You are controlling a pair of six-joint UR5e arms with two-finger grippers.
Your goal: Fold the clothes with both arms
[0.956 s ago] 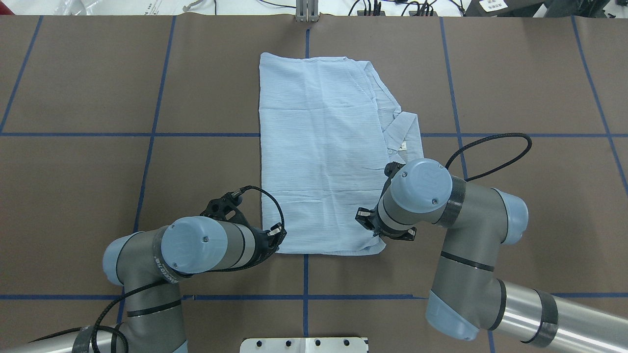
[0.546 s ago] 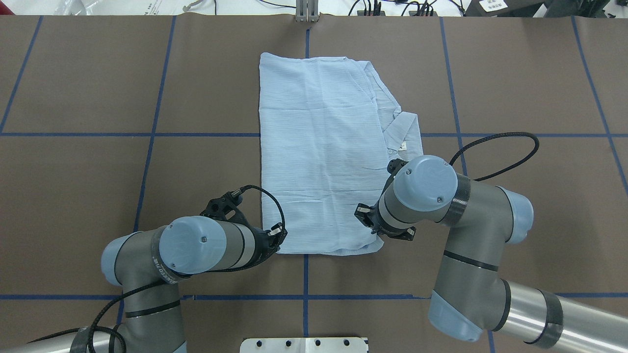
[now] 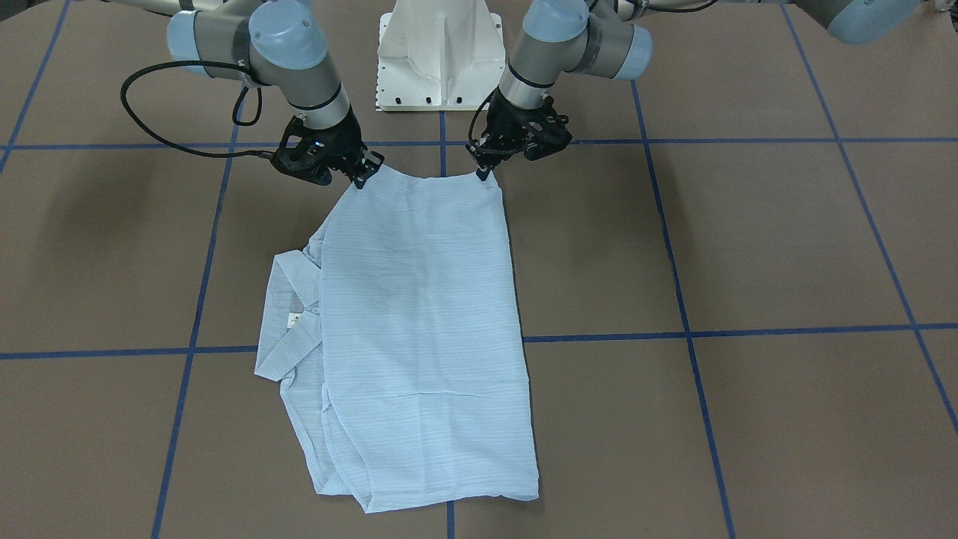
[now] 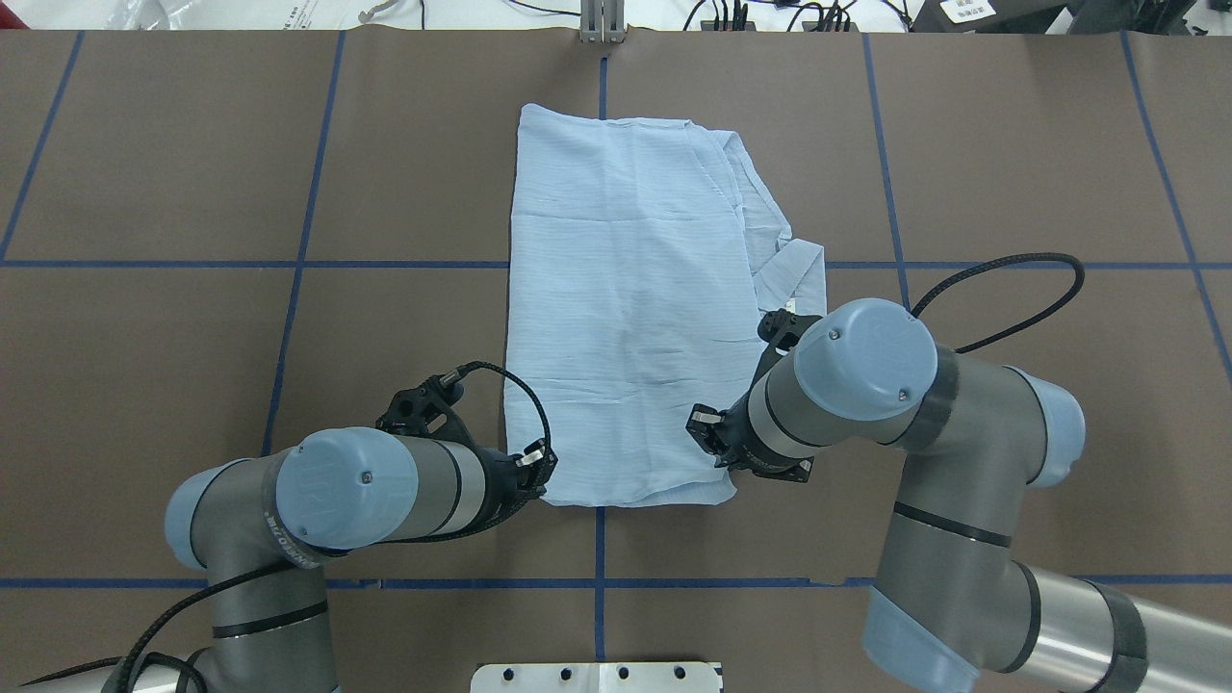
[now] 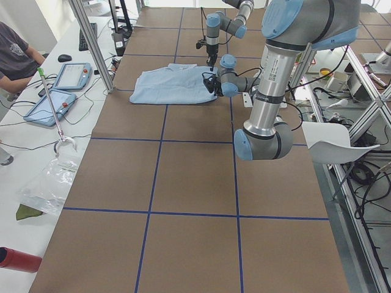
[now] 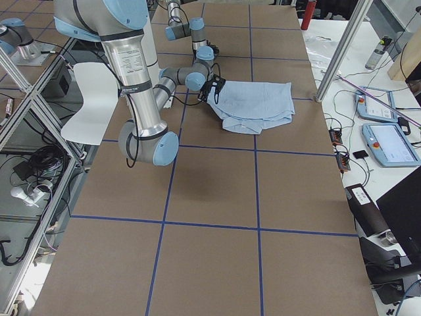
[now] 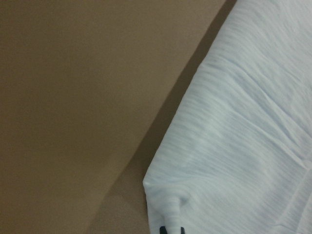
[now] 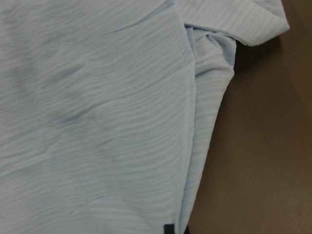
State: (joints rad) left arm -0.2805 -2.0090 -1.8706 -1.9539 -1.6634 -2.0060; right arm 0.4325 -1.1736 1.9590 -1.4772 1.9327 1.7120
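Observation:
My left gripper and right gripper should pull the shirt closer before folding it over, because the shirt's far end [image 3: 451,486] is a long way from the white pedestal base [image 3: 441,64].
The pale blue striped shirt [image 4: 626,289] lies folded into a long rectangle at the table's middle, collar [image 4: 799,274] sticking out on its right side. My left gripper [image 4: 539,472] is shut on the near left corner. My right gripper [image 4: 712,448] is shut on the near right corner. In the front-facing view the shirt [image 3: 419,314] hangs from both grippers, left [image 3: 483,171] and right [image 3: 361,178], with its near edge raised off the table. The left wrist view shows the pinched corner [image 7: 168,214]. The right wrist view shows cloth [image 8: 97,122] running into the fingertips.
The table is brown with blue tape lines [image 4: 298,265]. The white pedestal base [image 3: 438,52] stands just behind the grippers. An operators' bench with tablets [image 5: 73,76] and aluminium posts [image 5: 91,43] runs along the far edge.
Both grippers have risen with the shirt's near corners. The near edge has lifted and drawn narrower, and the cloth has shifted slightly. The arms' elbows have swung outwards.

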